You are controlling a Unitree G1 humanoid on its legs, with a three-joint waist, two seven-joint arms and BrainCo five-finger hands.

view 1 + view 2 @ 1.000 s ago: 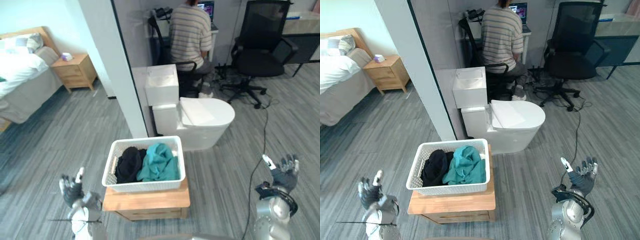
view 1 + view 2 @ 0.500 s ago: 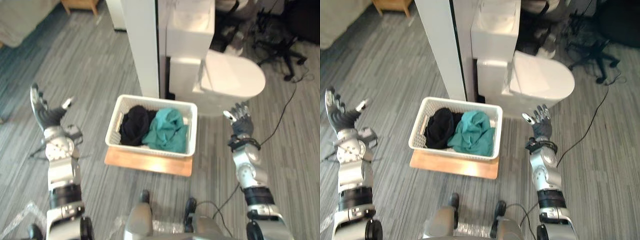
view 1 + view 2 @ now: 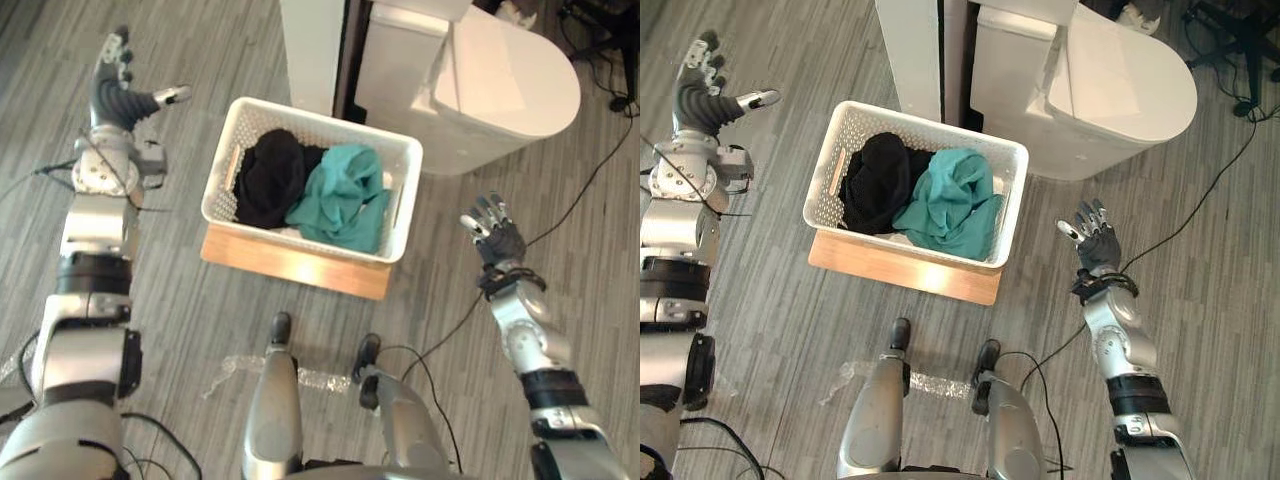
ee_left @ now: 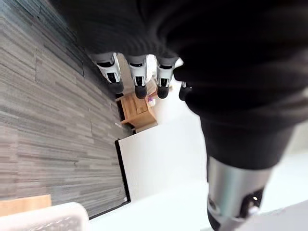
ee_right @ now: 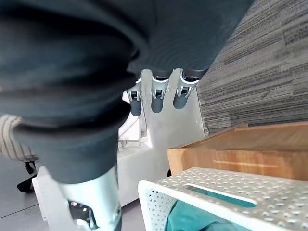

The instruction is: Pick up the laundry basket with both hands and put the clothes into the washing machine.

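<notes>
I expect the black and teal garments to ride along in place when I carry the basket, because they lie slumped below the basket's rim.
A white perforated laundry basket sits on a low wooden stand. It holds a black garment and a teal garment. My left hand is raised out to the basket's left, open, fingers straight, well apart from it. On the basket's right, my right hand is open too, a short gap from the rim. In the right wrist view the straight fingers point past the basket's handle slot and the stand. Neither hand touches anything.
A white toilet stands just behind the basket on the right, with a white partition post beside it. Grey plank floor lies on both sides of the stand. A wooden nightstand shows far off in the left wrist view.
The camera has tipped down, so the whole picture shifted. Both arms have reached forward and now flank the basket; the left hand has gone further ahead. Basket and clothes are unmoved.
</notes>
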